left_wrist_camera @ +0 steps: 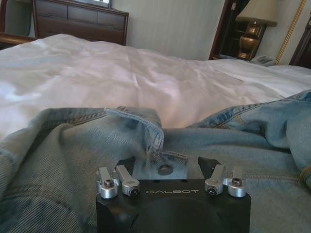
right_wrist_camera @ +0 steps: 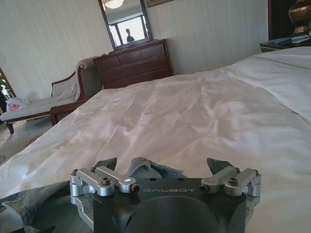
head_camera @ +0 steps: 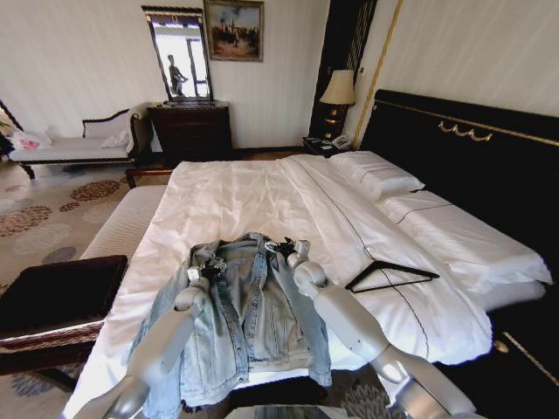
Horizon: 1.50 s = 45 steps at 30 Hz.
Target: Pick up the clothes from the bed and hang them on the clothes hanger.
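Note:
My gripper will make the cloth edge [head_camera: 225,298] fold outward and widen the jacket's neck when it pulls, because the jacket's front is unbuttoned with a gap down the middle [head_camera: 242,281].
The clothes, a faded light blue denim jacket [head_camera: 253,323], lie spread at the foot of the bed [head_camera: 236,201], hanging partly over its edge. My left gripper [head_camera: 205,266] rests at the jacket's left shoulder. In the left wrist view the left gripper [left_wrist_camera: 167,165] is open, with a denim fold [left_wrist_camera: 73,145] and a metal button between its jaws. My right gripper [head_camera: 288,249] sits at the collar on the right. Seen from its wrist, the right gripper [right_wrist_camera: 163,166] is open around a small fold of denim [right_wrist_camera: 146,167]. The black clothes hanger [head_camera: 391,275] lies flat on the sheet to the right.
A dark padded bench [head_camera: 52,297] stands left of the bed's foot. The black headboard [head_camera: 472,148] and pillows [head_camera: 376,175] line the right side. A dresser [head_camera: 192,131], lamp [head_camera: 339,92] and chaise [head_camera: 70,144] stand along the far wall.

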### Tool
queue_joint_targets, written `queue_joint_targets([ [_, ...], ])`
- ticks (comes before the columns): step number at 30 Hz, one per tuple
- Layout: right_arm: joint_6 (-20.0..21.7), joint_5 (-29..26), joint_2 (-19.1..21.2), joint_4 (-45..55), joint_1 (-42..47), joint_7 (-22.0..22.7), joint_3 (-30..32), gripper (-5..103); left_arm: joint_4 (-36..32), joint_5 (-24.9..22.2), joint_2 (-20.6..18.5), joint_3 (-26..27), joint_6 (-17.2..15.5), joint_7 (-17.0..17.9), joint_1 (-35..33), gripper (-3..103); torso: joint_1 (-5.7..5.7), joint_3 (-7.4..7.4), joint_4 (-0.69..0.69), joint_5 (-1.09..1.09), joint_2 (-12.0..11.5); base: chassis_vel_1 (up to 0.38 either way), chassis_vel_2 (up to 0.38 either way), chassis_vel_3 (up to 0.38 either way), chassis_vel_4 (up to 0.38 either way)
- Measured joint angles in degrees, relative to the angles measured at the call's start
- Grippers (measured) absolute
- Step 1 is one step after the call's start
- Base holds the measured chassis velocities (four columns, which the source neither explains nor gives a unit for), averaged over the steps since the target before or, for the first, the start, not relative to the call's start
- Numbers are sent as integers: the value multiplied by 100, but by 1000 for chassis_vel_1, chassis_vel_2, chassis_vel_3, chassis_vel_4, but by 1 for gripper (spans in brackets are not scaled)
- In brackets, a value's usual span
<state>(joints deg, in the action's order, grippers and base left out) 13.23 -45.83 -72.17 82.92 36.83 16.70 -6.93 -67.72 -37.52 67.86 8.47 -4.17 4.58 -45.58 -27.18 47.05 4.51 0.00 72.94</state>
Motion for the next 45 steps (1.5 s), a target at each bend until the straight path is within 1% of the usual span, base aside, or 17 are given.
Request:
queue_joint_targets([
  [2,0,-1,1,0,2,0,3,100,15,2,5,-3,2,-4,14,71,0,0,0,0,0,0,0,0,0],
  [4,0,-1,-2,3,43,1,22,100,137,7,38,-30,3,-8,120,60,0,0,0,1,0,0,0,0,0],
  [5,0,2,-3,3,60,1,29,100,179,7,47,-38,3,-9,145,60,0,0,0,1,0,0,0,0,0],
  [7,0,11,-5,3,80,0,42,100,260,23,63,-49,7,-11,188,49,0,0,0,1,0,0,0,0,0],
  [8,0,11,-5,3,80,0,42,100,260,23,63,-49,7,-11,188,49,0,0,0,1,0,0,0,0,0],
  [9,-1,13,-6,3,83,0,48,100,275,26,66,-51,9,-11,198,44,0,0,0,0,0,0,0,0,0],
  [10,-2,17,-6,3,83,0,54,100,278,27,66,-51,11,-9,205,38,0,0,0,0,0,0,0,0,0],
  [11,-3,20,-7,1,81,-1,57,100,277,25,66,-51,11,-5,211,38,1,0,0,0,0,0,0,0,0],
  [12,-5,26,-8,-6,78,-3,59,100,263,14,58,-52,11,7,212,33,0,0,0,0,0,0,0,0,0],
  [13,-5,26,-8,-6,78,-3,59,100,263,14,58,-52,11,7,212,33,0,0,0,0,0,0,0,0,0],
  [16,-7,43,-20,-15,76,-6,60,100,200,-13,25,-58,11,24,209,17,0,0,0,0,1,0,0,0,0],
  [17,-7,43,-20,-15,76,-6,60,100,200,-13,25,-58,11,24,209,17,0,0,0,0,1,0,0,0,0],
  [19,-8,59,-44,-20,78,-8,55,100,112,-72,-36,-58,-7,36,165,9,0,0,0,0,1,0,0,0,0],
  [26,-8,75,-70,-18,82,-8,30,100,-191,-252,-214,72,-85,61,-55,9,0,0,0,0,1,0,0,0,0],
  [32,-6,84,-76,24,108,-13,20,100,-731,-531,-419,435,-181,98,-458,9,0,0,-1,-1,1,0,0,0,0],
  [36,-4,136,-81,66,171,-25,19,100,-1108,-783,-616,923,-246,108,-770,9,1,0,-1,-1,1,0,0,0,0],
  [45,46,133,-16,274,316,-2,20,100,-1105,-1115,-848,1270,-296,68,-934,9,1,0,0,0,1,0,0,0,0],
])
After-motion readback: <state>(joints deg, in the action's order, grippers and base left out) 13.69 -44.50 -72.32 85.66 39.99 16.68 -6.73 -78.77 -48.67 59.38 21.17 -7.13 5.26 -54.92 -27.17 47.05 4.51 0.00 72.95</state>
